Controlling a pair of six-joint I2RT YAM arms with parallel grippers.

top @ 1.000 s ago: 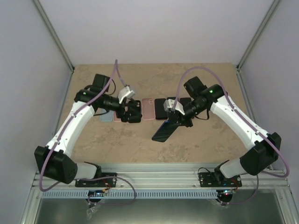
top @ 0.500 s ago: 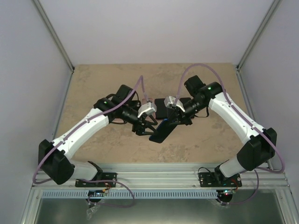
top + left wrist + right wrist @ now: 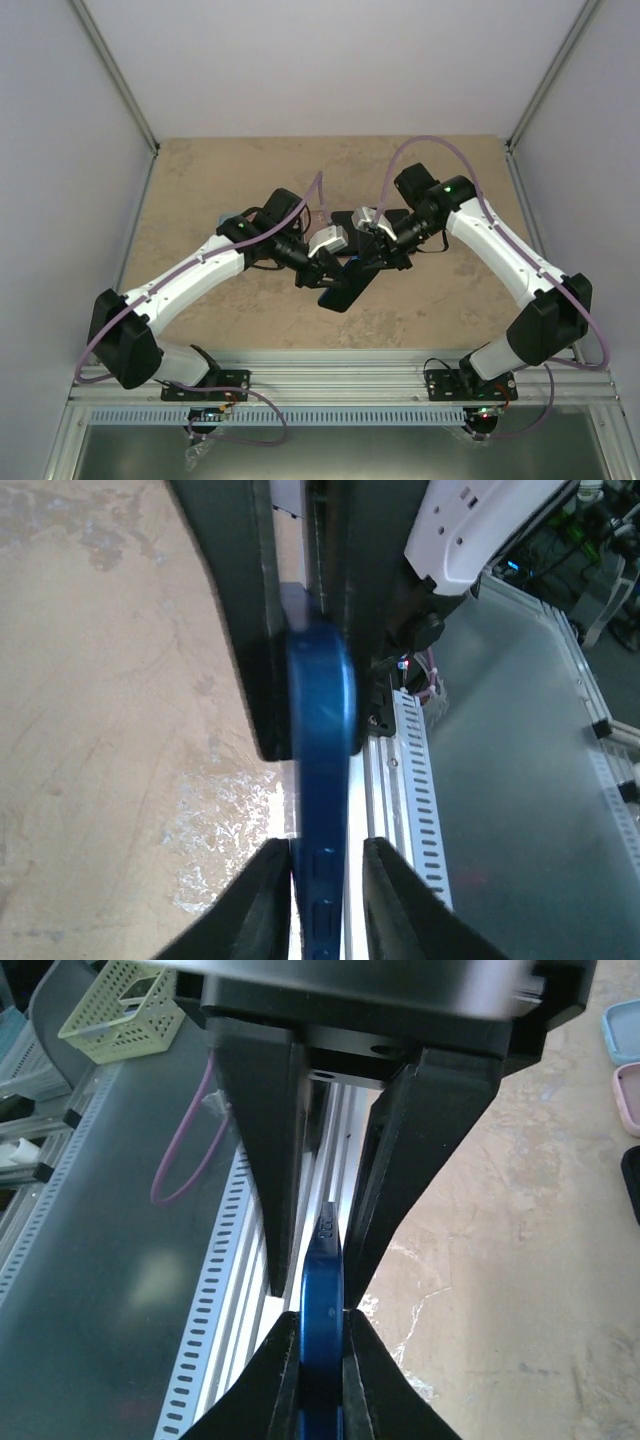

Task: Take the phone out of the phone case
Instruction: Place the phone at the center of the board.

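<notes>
Clear tabletop [image 3: 450,272] is on my right gripper's side, far from my left gripper, so after passing the blue phone [image 3: 346,290] to my left gripper for a new grip, my right gripper takes it back and puts it down there.
The blue phone case [image 3: 344,286] hangs tilted above the table, and its dark face is all the top view shows of the phone. My right gripper [image 3: 374,256] is shut on its upper end; in the right wrist view the pads [image 3: 288,1360] press both sides of the blue edge [image 3: 322,1280]. My left gripper [image 3: 324,277] straddles the lower end. In the left wrist view the blue edge [image 3: 322,730] runs between the left gripper's [image 3: 327,858] fingers. One finger [image 3: 268,890] touches it and a thin gap shows at the other, so it is still open.
Black cases [image 3: 349,222] lie on the table behind the arms. Pink [image 3: 626,1100] and light blue [image 3: 620,1028] cases show at the right wrist view's edge. The slotted aluminium rail [image 3: 340,386] runs along the near edge. A green basket [image 3: 120,1010] sits off the table.
My left arm has swung right, from the row of cases to the held blue case, and its jaws have narrowed around the lower end. The right gripper kept its grip, shifting the case slightly.
</notes>
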